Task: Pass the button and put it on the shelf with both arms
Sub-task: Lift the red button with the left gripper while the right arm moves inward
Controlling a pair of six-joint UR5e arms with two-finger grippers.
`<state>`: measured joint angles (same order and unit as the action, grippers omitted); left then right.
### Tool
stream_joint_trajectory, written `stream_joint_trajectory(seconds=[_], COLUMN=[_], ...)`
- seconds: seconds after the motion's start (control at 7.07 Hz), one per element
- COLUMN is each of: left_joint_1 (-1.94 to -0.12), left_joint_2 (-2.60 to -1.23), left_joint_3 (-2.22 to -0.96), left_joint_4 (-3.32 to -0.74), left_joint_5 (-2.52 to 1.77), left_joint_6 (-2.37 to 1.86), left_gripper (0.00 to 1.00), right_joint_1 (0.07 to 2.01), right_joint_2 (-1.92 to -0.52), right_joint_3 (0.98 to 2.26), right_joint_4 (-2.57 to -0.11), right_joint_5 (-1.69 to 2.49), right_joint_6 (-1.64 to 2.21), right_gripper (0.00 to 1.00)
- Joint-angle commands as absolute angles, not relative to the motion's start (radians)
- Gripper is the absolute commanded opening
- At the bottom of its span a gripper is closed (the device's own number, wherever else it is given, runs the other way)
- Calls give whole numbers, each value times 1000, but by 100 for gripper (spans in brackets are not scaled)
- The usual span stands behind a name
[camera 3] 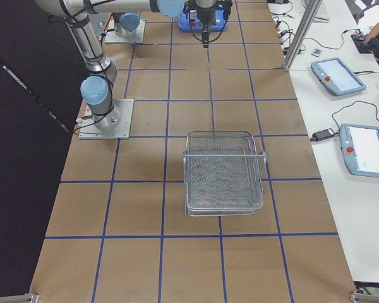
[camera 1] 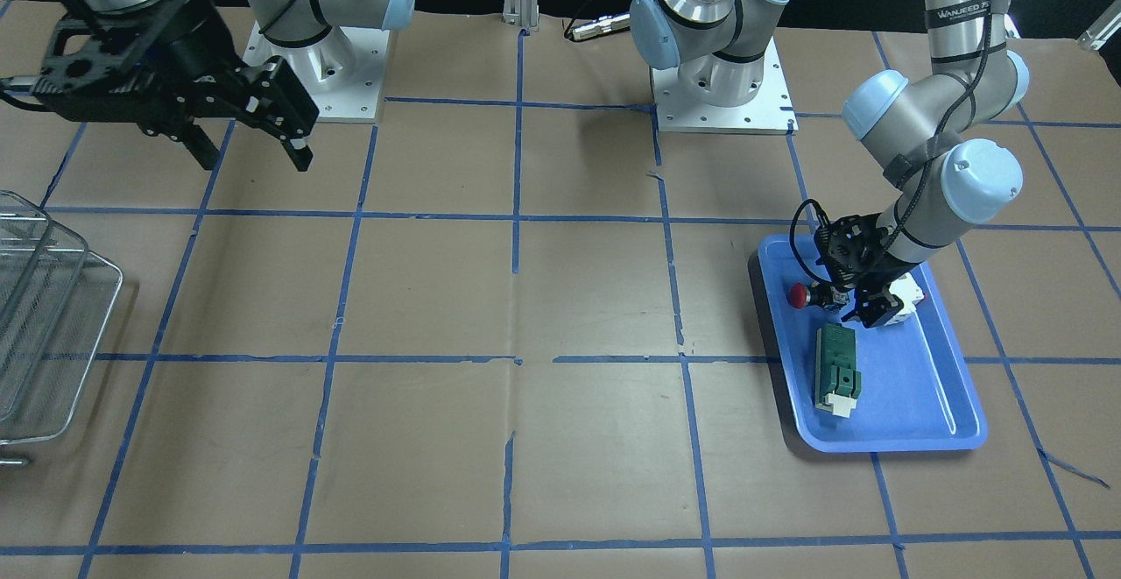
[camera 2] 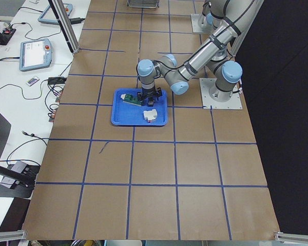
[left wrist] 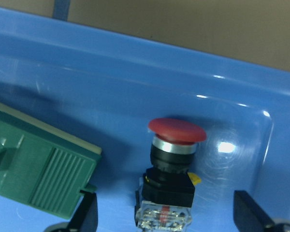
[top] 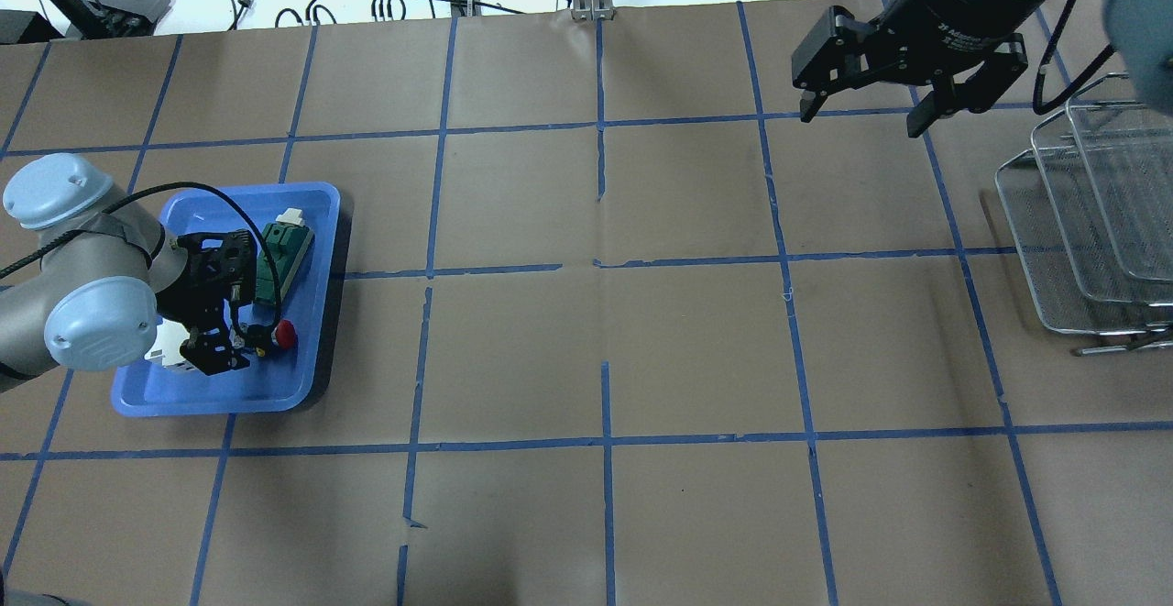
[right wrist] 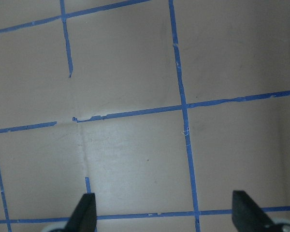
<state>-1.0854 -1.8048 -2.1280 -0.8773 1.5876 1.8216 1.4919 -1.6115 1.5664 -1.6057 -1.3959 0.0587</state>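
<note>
I should turn my right gripper, since it slants down at the brown table (right wrist: 145, 164), level toward my left gripper before taking the button by its red head (camera 1: 799, 296).
The button (camera 1: 799, 296) lies on its side in the blue tray (camera 1: 920, 386), red head toward the tray's edge. It also shows in the overhead view (top: 286, 336) and the left wrist view (left wrist: 176, 145). My left gripper (camera 1: 836, 299) is low in the tray and open, one finger on each side of the button's black body, not closed on it. My right gripper (camera 1: 257, 154) is open and empty, held high above the table (top: 861, 120), apart from the wire shelf (top: 1090, 212). The shelf stands at the table's end on my right (camera 3: 224, 170).
A green rectangular module (camera 1: 836, 369) lies in the tray beside the button, close to my left finger (left wrist: 87, 212). A white block (camera 1: 906, 299) sits in the tray behind the left gripper. The tray wall (left wrist: 135, 63) is just past the button's head. Blue tape lines grid the brown table.
</note>
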Motion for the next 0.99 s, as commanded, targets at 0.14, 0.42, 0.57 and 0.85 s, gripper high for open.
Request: stream_joint_trajectory(seconds=[0.14, 0.42, 0.57, 0.85], left_joint_1=[-1072, -1074, -1072, -1072], left_joint_2=[-1801, -1813, -1818, -1821], left_joint_3=[-2149, -2151, -2148, -2146], left_joint_4=[-877, -865, -865, -865], left_joint_5=[1586, 1585, 1585, 1580], left_joint_6=[1818, 1815, 1813, 1812], left_gripper=[100, 100, 85, 28], right_joint_1=[1294, 1171, 1175, 1216], right_joint_2=[-1611, -1612, -1615, -1583], right_joint_3=[1574, 1589, 1595, 1600], right_joint_4=[-1472, -1341, -1254, -1206], right_joint_5=[-1299, -1162, -1102, -923], right_joint_6=[-258, -421, -422, -426], right_gripper=[100, 100, 100, 100])
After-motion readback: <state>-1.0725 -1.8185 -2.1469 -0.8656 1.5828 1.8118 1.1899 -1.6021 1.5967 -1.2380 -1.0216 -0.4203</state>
